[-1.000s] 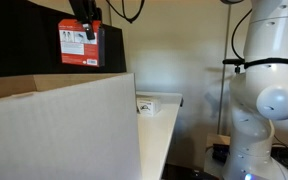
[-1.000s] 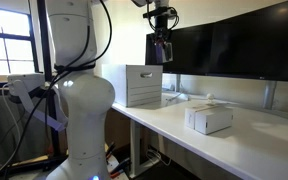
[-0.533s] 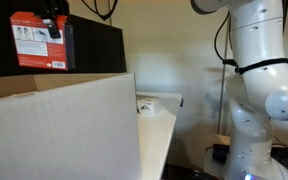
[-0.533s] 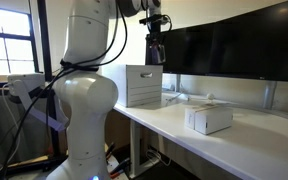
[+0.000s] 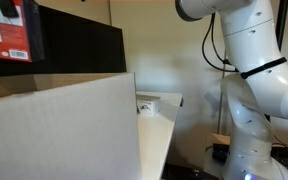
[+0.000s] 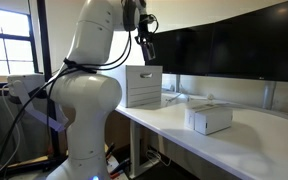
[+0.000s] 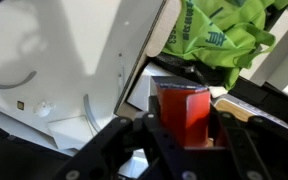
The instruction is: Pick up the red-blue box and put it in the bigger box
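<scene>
The red-blue box (image 5: pixel 4 38) is hanging too far toward one end of the bigger box's opening. Next, my gripper moves it back toward the green bag (image 7: pixel 216 42) before my fingers open.
My gripper (image 7: pixel 182 132) is shut on the red-blue box (image 7: pixel 184 105), whose red face fills the space between the black fingers in the wrist view. In an exterior view the red-blue box (image 5: pixel 6 32) hangs at the top left corner, high above the bigger box (image 5: pixel 59 130), a large white-grey carton in the foreground. In an exterior view the gripper (image 6: pixel 144 42) is held high above the bigger box (image 6: pixel 144 86), which stands on the desk's far left end. The held box is dark and hard to make out there.
A small flat white box (image 6: pixel 209 119) lies on the white desk (image 6: pixel 244 150); it also shows behind the carton (image 5: pixel 146 104). Black monitors (image 6: pixel 224 45) line the back. A green printed bag (image 7: pixel 219 40) shows in the wrist view. The robot's white body (image 5: pixel 249 90) stands beside the desk.
The arm has swung the red-blue box sideways, from above the carton's far edge to the top left corner of an exterior view. The gripper has stayed shut on it.
</scene>
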Controlling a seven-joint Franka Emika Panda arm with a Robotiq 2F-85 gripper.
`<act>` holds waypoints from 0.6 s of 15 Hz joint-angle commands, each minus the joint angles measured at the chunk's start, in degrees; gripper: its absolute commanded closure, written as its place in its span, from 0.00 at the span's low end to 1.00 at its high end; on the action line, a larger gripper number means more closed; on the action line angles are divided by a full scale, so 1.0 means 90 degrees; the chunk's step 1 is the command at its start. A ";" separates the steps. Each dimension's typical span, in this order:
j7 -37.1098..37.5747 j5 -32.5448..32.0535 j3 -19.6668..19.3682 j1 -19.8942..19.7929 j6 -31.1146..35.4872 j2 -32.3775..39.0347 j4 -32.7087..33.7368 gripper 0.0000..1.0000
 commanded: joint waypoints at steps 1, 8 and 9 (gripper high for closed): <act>-0.0073 0.0105 -0.0025 0.0433 -0.0474 0.0537 0.0825 0.84; -0.0302 0.0247 -0.0460 0.0904 -0.1632 0.1100 0.1706 0.84; -0.0350 0.0255 -0.0529 0.0919 -0.1783 0.1168 0.1861 0.84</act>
